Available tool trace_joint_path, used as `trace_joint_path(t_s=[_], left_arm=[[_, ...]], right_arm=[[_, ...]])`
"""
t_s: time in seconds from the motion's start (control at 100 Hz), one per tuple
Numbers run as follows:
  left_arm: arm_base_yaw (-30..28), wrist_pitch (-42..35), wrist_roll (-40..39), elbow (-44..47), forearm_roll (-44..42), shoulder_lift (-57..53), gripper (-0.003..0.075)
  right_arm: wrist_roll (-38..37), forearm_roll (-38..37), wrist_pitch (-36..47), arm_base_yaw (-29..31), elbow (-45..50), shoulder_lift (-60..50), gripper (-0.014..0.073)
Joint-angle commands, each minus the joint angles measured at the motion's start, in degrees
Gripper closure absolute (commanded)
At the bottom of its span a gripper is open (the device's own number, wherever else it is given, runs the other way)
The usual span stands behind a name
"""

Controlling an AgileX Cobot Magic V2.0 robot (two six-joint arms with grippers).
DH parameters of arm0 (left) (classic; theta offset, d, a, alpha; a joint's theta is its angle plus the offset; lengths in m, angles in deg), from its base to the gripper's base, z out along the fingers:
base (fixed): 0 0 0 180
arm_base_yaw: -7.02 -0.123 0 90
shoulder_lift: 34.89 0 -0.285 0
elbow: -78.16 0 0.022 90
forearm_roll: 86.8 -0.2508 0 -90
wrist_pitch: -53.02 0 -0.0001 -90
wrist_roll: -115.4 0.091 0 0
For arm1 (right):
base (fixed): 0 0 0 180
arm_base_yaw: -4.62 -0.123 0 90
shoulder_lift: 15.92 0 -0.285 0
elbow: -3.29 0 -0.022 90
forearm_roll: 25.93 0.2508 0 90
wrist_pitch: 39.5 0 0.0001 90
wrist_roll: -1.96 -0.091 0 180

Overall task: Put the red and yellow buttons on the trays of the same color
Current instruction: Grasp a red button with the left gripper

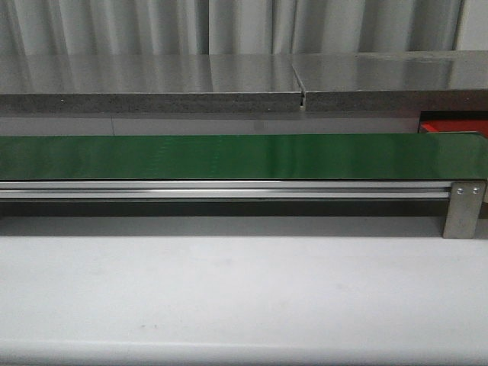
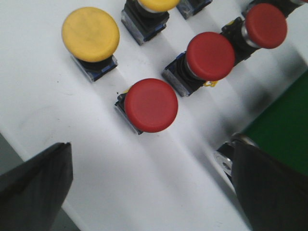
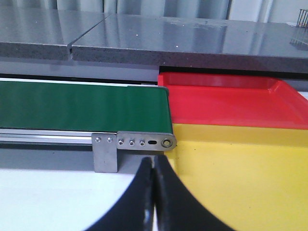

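The closest red button stands clear of its neighbours and lines up with the left gripper's open fingers, so the robot should now move down until they can close on its head.
Several mushroom-head buttons stand on the white table in the left wrist view: three red buttons, a yellow button and a second yellow one cut off by the frame edge. My left gripper hangs open above them, nearest the closest red button, with nothing between its fingers. In the right wrist view a red tray lies at the belt's end, with a yellow tray in front of it. My right gripper is shut and empty at the yellow tray's edge. Neither gripper shows in the front view.
A long green belt on an aluminium rail crosses the table, ending in a metal bracket. A corner of the red tray shows behind it. A grey stone ledge runs behind. The green belt borders the buttons.
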Motion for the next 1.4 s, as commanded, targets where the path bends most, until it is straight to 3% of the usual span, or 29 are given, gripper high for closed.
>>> trace_joint_path(t_s=[0.0,0.73,0.85,1.11,1.23,1.28,1.39], left_arm=[[-0.3,-1.8,-0.6,-2.9,0.7,0.7,0.0083],[-0.3,0.2,-0.5,-9.7,0.0,11.2,0.0094],[-0.3,0.2,-0.5,-9.7,-0.2,11.2,0.0191],[-0.3,0.6,-0.4,-9.7,-1.8,11.2,0.0566],[-0.3,2.7,-0.2,-9.7,-1.8,10.7,0.0699],[-0.3,4.1,0.1,-9.7,-1.9,10.0,0.0741],[-0.3,7.3,1.3,-9.7,-2.0,7.8,0.0741]], right_arm=[[0.2,-0.5,4.8,-0.3,-1.2,-0.9,0.0712],[0.2,-0.5,4.8,-0.3,-1.2,-0.9,0.0712],[0.2,-0.5,4.8,-0.3,-1.2,-0.9,0.0712],[0.2,-0.5,4.8,-0.3,-1.2,-0.9,0.0712],[0.2,-0.5,4.8,-0.3,-1.2,-0.9,0.0712],[0.2,-0.5,4.8,-0.3,-1.2,-0.9,0.0712],[0.2,-0.5,4.8,-0.3,-1.2,-0.9,0.0712]])
